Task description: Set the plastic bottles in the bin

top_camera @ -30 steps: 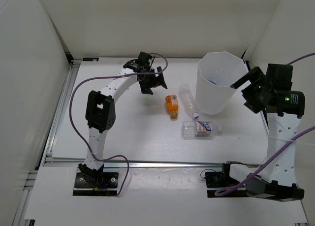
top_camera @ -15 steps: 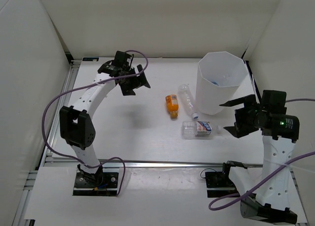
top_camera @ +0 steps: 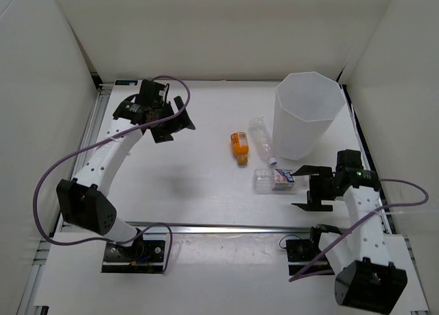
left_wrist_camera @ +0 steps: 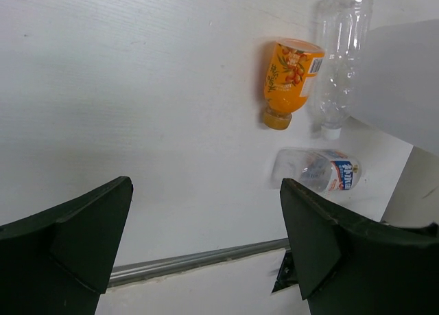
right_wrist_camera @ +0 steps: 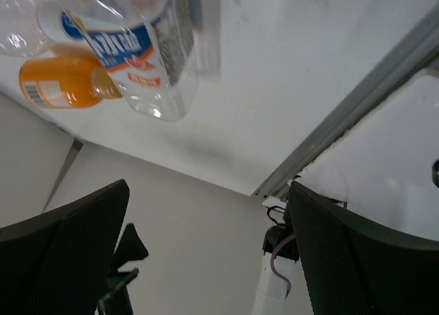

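Observation:
My right gripper will drop the bottle into the bin, and the bottle should settle with its cap up, because the labelled bottle's base points away from my right gripper.
An orange bottle lies on the white table mid-view. A clear bottle with a white cap lies beside it, against the tall white bin. A clear bottle with a blue-white label lies just in front of them. This short blue-labelled bottle is visible. My left gripper is open and empty, well left of the bottles. My right gripper is open and empty, just right of the labelled bottle. The left wrist view shows the orange bottle, the clear bottle and the labelled bottle.
White walls enclose the table on three sides. A metal rail runs along the table's near edge, another along the left edge. The right wrist view shows the labelled bottle and the orange bottle close ahead.
My left arm swung left, away from the bottles. My right arm came down from beside the bin's rim to the table near the labelled bottle. Both grippers stayed open.

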`<state>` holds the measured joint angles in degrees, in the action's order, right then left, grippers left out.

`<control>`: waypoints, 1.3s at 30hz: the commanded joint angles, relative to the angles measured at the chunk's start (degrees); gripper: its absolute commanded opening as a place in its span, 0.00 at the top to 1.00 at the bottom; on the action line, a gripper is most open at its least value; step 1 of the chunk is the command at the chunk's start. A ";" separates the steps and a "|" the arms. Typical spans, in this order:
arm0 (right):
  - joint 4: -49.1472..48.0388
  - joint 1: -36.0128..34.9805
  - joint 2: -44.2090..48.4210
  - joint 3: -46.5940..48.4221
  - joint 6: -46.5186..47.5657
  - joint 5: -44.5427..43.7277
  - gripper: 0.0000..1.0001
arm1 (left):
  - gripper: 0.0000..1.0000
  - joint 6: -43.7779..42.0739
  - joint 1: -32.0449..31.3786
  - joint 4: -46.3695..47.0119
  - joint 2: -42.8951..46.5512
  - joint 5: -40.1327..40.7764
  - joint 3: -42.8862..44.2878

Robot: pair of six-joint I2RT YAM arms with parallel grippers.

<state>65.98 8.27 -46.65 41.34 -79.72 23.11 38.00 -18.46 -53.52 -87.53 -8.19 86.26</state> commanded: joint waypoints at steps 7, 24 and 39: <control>-10.08 -2.82 -22.31 9.46 7.39 -5.27 0.00 | 0.00 0.15 1.14 -0.71 7.54 1.15 -4.34; -18.50 -8.01 -39.12 9.99 9.59 -9.57 0.00 | 0.00 -1.96 3.34 -1.24 9.22 2.82 -4.87; -12.91 -8.01 -34.04 5.85 15.99 -8.53 0.72 | 0.00 -2.49 3.34 -2.90 10.88 4.93 -6.01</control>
<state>47.16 0.56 -84.93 47.42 -67.22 14.90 36.21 -15.27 -55.55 -80.34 -4.73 80.86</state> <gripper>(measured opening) 0.677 0.996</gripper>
